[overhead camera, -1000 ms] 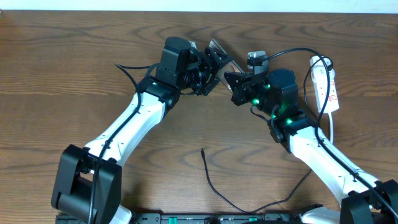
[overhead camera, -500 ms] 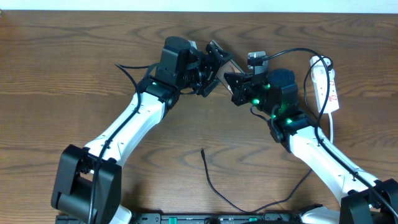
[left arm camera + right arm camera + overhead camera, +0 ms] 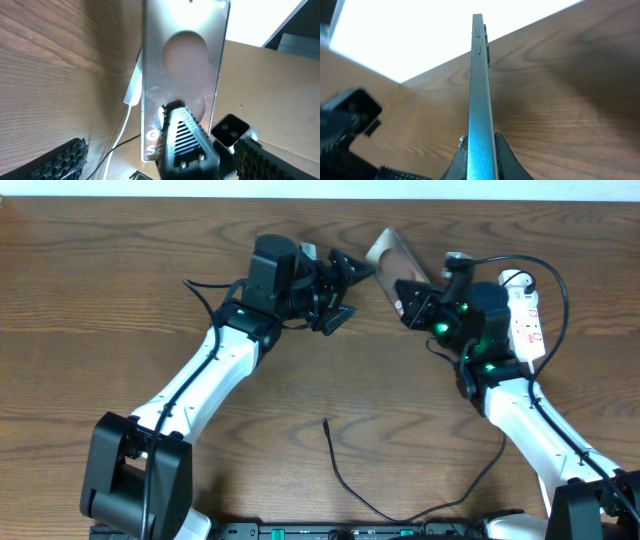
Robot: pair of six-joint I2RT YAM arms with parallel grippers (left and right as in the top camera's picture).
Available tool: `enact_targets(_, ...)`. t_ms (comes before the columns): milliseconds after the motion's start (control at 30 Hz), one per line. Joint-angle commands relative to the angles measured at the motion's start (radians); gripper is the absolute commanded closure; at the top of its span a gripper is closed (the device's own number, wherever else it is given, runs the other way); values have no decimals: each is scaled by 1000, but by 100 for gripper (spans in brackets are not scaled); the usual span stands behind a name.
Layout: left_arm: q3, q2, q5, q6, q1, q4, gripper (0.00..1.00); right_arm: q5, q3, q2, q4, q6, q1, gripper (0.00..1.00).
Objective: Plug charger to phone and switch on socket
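Next, my left gripper takes the phone by its far end (image 3: 388, 248) first, because my right gripper is holding the phone's lettered end (image 3: 151, 142) and the charger cable is lying free.
My right gripper (image 3: 408, 290) is shut on the phone (image 3: 390, 250) and holds it off the table, tilted up on edge. In the right wrist view the phone (image 3: 479, 85) stands edge-on between the jaws (image 3: 479, 150). In the left wrist view the phone's face (image 3: 180, 60) shows a darker round patch and white lettering. My left gripper (image 3: 345, 290) is open and empty, just left of the phone, with its fingers wide apart (image 3: 165, 165). The charger cable (image 3: 345, 480) lies on the table in front, its plug tip (image 3: 326, 422) free. The white socket strip (image 3: 528, 315) lies at the far right.
The socket's white cord (image 3: 533, 385) runs down beside my right arm. A black cable (image 3: 520, 265) loops over the right wrist. The table's back edge (image 3: 200, 198) is close behind both grippers.
My left gripper has let go of the phone and opened. My right gripper now holds the phone and has carried it right and toward the back.
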Motion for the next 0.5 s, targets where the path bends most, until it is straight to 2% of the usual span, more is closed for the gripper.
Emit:
enact_targets(0,0,-17,33,-1,29,5,6,6,19,-6,13,295,-34,99)
enact_targets(200,0,-17,52,21,100,5,5,-60,19,-6,17,668,-32,99)
enact_targets(367,0,-17,98,47,173,20,5,-135,19,-6,55,907,-11,99)
enact_targets(467,0,-17,119,47,200,26,5,-146,19,-6,61,997,18,99)
